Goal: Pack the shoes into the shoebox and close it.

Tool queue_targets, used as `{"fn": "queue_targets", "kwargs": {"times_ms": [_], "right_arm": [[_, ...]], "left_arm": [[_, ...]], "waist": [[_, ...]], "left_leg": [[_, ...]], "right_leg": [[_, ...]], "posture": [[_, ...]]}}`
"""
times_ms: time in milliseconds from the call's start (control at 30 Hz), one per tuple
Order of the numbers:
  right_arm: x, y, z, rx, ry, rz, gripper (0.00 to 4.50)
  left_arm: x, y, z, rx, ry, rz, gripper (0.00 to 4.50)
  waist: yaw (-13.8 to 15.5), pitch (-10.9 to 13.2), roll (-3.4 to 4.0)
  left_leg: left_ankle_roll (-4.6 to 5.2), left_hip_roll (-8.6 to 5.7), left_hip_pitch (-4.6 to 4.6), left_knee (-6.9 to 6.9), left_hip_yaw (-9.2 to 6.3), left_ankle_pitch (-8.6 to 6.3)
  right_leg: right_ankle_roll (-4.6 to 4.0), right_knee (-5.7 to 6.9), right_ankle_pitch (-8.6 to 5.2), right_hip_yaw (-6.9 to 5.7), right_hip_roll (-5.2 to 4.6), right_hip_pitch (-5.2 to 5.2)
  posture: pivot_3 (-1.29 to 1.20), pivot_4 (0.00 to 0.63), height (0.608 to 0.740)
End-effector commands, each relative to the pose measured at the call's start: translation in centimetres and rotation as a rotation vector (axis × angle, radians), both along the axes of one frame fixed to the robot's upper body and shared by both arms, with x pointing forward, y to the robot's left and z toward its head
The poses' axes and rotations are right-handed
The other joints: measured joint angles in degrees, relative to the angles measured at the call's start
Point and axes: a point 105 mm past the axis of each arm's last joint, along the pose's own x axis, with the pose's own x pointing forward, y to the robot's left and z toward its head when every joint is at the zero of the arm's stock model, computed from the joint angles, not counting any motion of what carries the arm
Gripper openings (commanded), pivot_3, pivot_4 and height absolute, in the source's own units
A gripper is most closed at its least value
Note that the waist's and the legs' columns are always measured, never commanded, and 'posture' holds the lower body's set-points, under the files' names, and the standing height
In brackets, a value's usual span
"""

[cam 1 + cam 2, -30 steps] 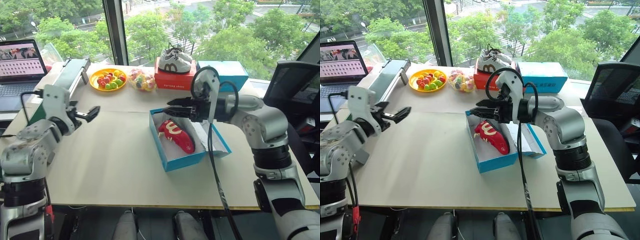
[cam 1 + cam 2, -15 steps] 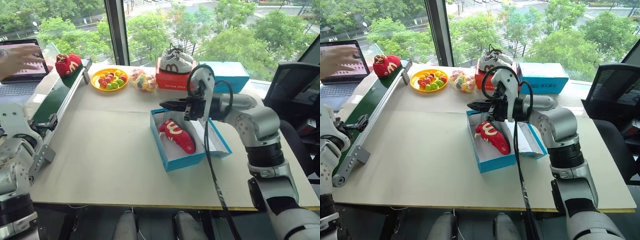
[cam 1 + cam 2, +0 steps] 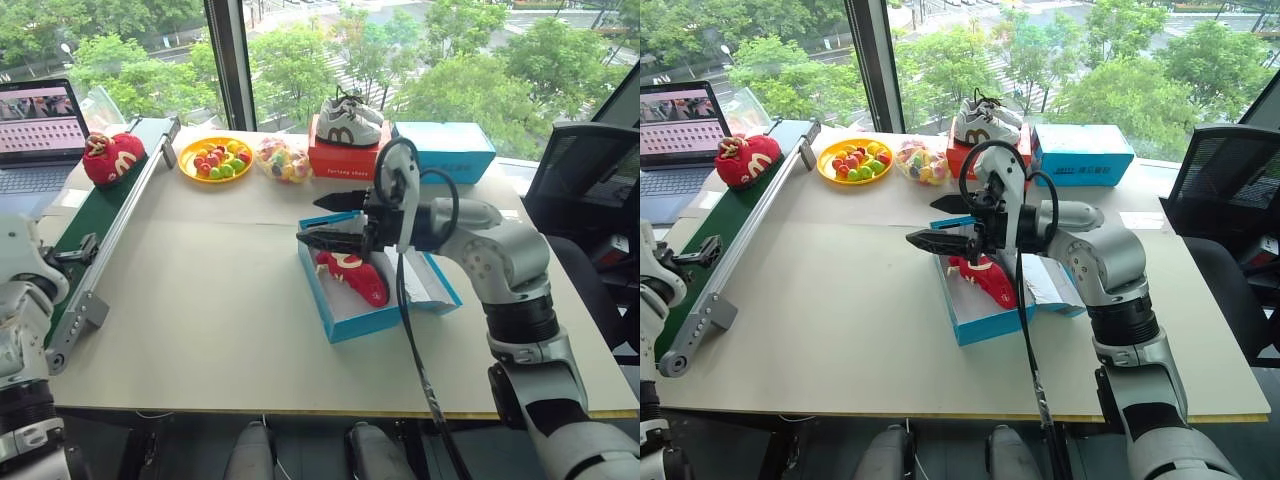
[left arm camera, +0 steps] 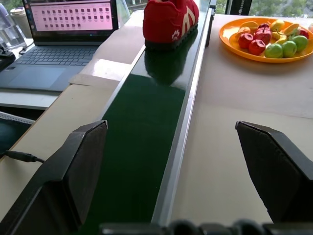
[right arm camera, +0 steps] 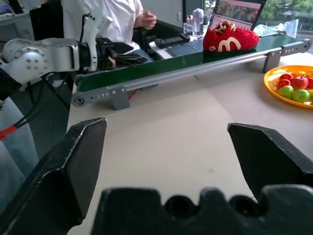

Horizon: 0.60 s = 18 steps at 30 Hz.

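Note:
The second red shoe (image 3: 112, 158) should settle in alongside when I press it down, because the first red shoe leaves a gap in the blue shoebox (image 3: 338, 299).
One red shoe (image 3: 355, 278) lies inside the open blue shoebox (image 3: 370, 322), whose lid (image 3: 432, 282) is folded out to the right. My right gripper (image 3: 307, 222) hovers open and empty over the box's far left corner, pointing left. The other red shoe (image 3: 112, 160) rides on the green conveyor belt (image 3: 105, 215) at the table's left edge, and it also appears as the shoe (image 4: 168, 19) ahead of my left gripper (image 4: 190, 171). That gripper is open and empty above the belt's near part, well short of the shoe. The belt shoe (image 5: 230, 36) is far beyond the right fingers.
At the back stand an orange fruit plate (image 3: 216, 158), a candy bag (image 3: 282, 158), a red box (image 3: 348, 160) topped by grey-white sneakers, and another blue box (image 3: 446, 148). A laptop (image 3: 40, 125) sits left of the belt. A person (image 5: 112, 14) sits beyond it.
My right gripper has opened above the box. My left arm has swung left and down to the belt. The second red shoe appeared on the belt and travelled nearer. A hand left the laptop.

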Motion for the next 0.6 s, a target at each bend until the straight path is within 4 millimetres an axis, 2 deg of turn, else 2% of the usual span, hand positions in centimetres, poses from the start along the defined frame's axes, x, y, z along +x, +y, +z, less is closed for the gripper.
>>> {"fn": "queue_targets", "kwargs": {"times_ms": [33, 333, 600], "right_arm": [[-0.6, 0.0, 0.9, 0.013, -0.055, -0.006, 4.49], [-0.3, -0.3, 0.4, -0.015, -0.041, -0.043, 4.49], [-0.1, -0.8, 0.5, -0.019, -0.048, -0.068, 4.49]], "left_arm": [[0.2, 1.3, 2.0, 0.087, -0.044, -0.01, 4.5], [1.2, 1.9, 2.8, 0.102, -0.074, -0.027, 4.5], [1.9, 2.1, 2.4, 0.088, -0.042, -0.016, 4.5]], "waist": [[0.1, 0.0, 0.0], [1.2, 0.0, -0.02], [1.2, 0.0, -0.03]], "left_leg": [[0.0, 0.01, 0.0, 0.0, 0.0, 0.0], [-0.01, 0.06, 0.0, -0.02, 0.09, 0.0], [-0.01, 0.07, 0.0, 0.0, 0.11, 0.0]], "right_leg": [[0.0, 0.0, 0.0, -0.01, 0.0, 0.0], [-0.02, 0.01, 0.0, -0.04, 0.0, -0.04], [-0.03, 0.02, 0.01, -0.04, 0.01, -0.04]], "posture": [[0.0, 0.15, 0.74], [0.0, 0.15, 0.74], [0.0, 0.15, 0.74]]}}
